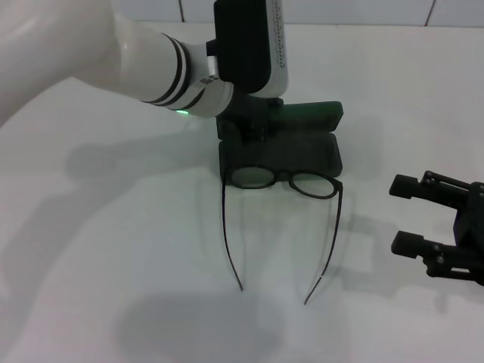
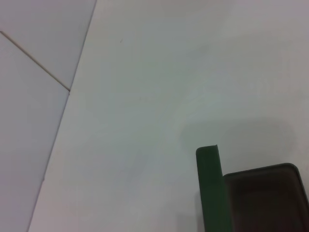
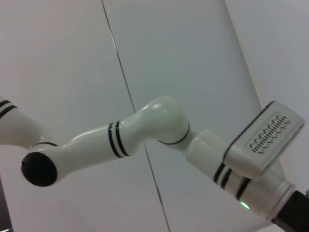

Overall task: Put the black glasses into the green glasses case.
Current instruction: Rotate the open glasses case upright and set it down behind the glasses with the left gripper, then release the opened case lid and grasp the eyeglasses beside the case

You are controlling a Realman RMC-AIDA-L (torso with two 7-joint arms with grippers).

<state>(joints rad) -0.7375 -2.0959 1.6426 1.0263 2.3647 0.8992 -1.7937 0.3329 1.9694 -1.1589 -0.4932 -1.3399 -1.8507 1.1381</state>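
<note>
The black glasses are against the case's front edge (image 1: 278, 172) with their temple arms spread, so the robot's right gripper should take the right lens's rim and pull the glasses clear first.
The green glasses case (image 1: 302, 151) lies open at the table's middle, its lid (image 1: 314, 113) standing up at the back. Just in front of it rest the black glasses (image 1: 283, 180), lenses against the case's front edge and both temple arms unfolded toward me. My left gripper (image 1: 240, 127) hangs over the case's left end, mostly hidden under its wrist. The left wrist view shows the lid's green edge (image 2: 212, 193) and the dark inside of the case (image 2: 263, 198). My right gripper (image 1: 404, 215) is parked open, low at the right, well away from the glasses.
The white table (image 1: 113, 265) meets a tiled wall (image 1: 340, 11) at the back. The right wrist view shows only my left arm (image 3: 145, 130) against the wall.
</note>
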